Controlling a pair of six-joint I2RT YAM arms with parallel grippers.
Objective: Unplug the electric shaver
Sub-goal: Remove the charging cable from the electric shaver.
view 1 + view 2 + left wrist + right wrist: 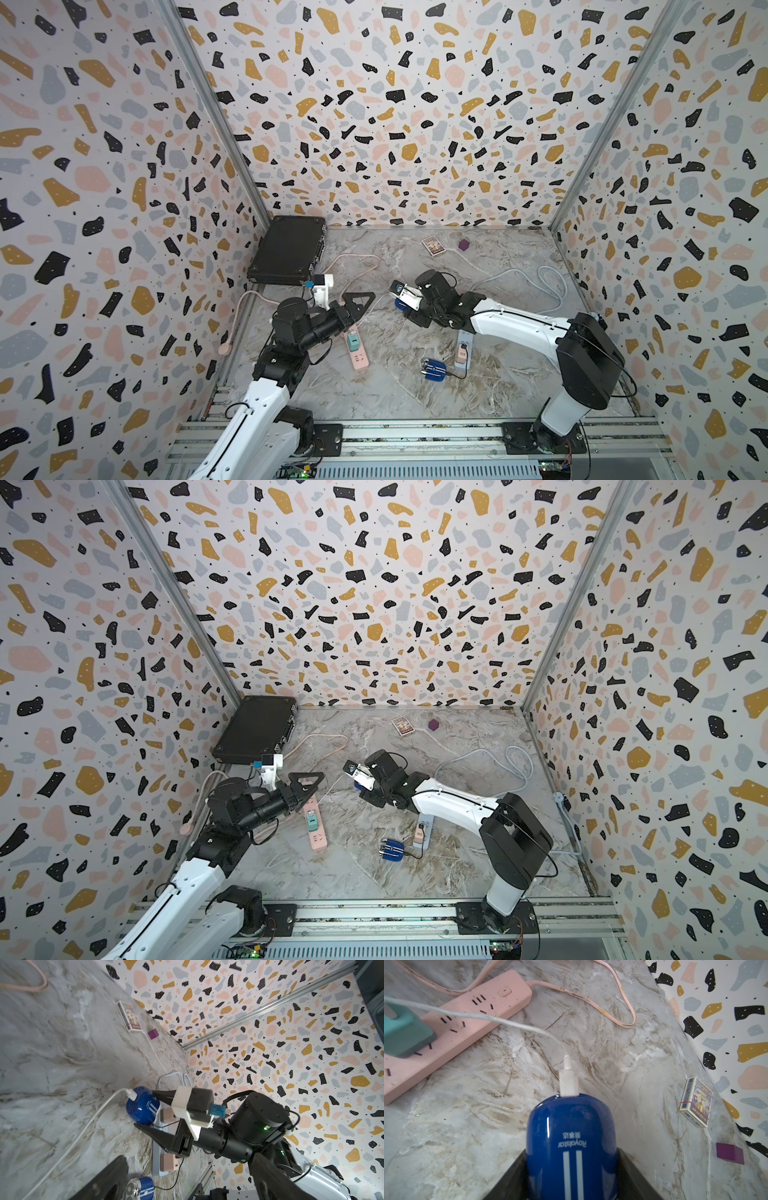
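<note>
The white cable [82,1134] runs outside my left gripper's fingers while my right gripper holds the shaver, so next my left gripper lines up with the plug [568,1082] and closes on it.
Near the middle of the table, my right gripper [400,300] is shut on a glossy blue electric shaver [571,1142], with a finger pressed against each side. A white plug [568,1082] sits in the shaver's end. Its white cable [500,1019] runs to a teal charger [353,341] on the pink power strip [358,357]. My left gripper [362,308] hovers over that strip's far end, left of the shaver, open with nothing between its fingers. In the left wrist view the cable [83,1132] passes outside one finger.
A second blue shaver [434,370] lies at the front, wired by a black lead to a pink adapter [461,354] on a grey-blue strip [462,366]. A black case [286,249] leans at the back left. A card box [433,246] and purple cube [464,245] lie at the back.
</note>
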